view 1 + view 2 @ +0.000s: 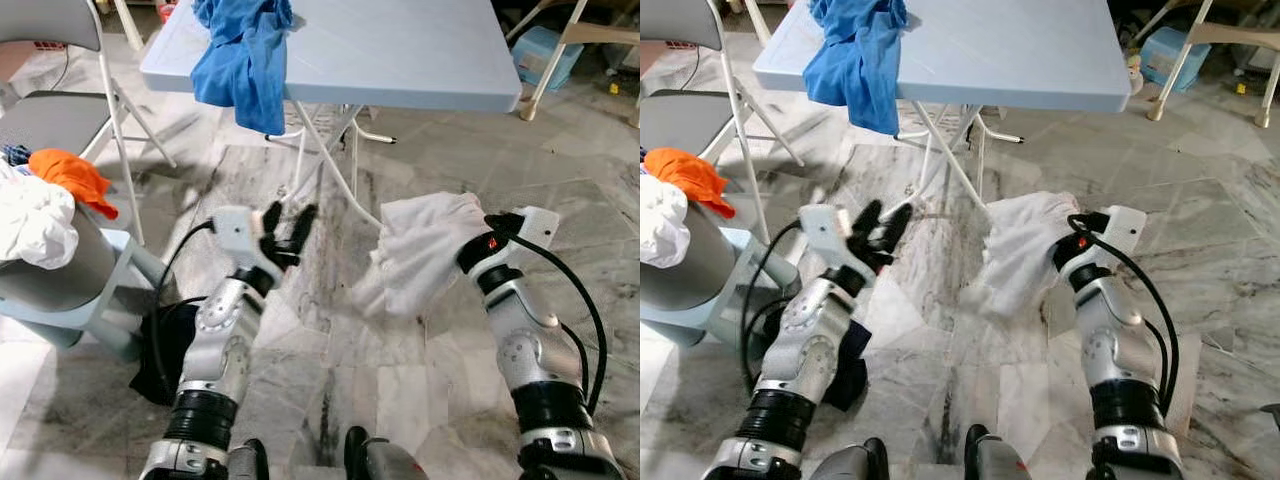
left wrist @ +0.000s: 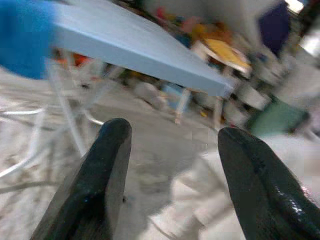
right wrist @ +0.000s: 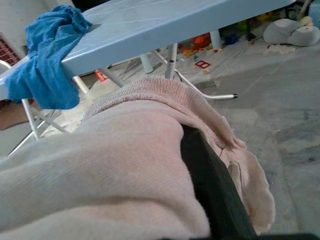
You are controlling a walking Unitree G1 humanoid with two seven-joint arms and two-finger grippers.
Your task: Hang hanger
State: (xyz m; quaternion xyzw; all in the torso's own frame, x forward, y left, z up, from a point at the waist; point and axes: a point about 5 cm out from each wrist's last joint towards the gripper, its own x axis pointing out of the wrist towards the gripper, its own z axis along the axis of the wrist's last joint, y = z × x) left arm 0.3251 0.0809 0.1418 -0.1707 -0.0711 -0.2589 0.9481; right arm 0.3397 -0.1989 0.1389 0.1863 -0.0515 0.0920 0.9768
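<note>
The pale pinkish-white garment (image 1: 432, 228) hangs in loose folds (image 1: 398, 274), so it will narrow into a limp, swaying piece when I carry it with my left gripper.
My right gripper (image 1: 472, 248) is held out low over the marble floor and is shut on a pale pinkish-white garment (image 1: 425, 255). The cloth bunches over it and hangs down; in the right wrist view the garment (image 3: 115, 165) covers all but one black finger (image 3: 212, 190). My left gripper (image 1: 287, 228) is raised to the left of the garment, apart from it, open with nothing between its fingers (image 2: 107, 165). A blue cloth (image 1: 245, 55) hangs over the near left edge of a light blue folding table (image 1: 420, 50) ahead.
A grey folding chair (image 1: 45, 115) stands at the far left. In front of it is a grey basket (image 1: 60, 265) holding white and orange clothes (image 1: 70, 175). A black cloth (image 1: 165, 350) lies on the floor by my left arm. White table legs (image 1: 330, 160) cross ahead.
</note>
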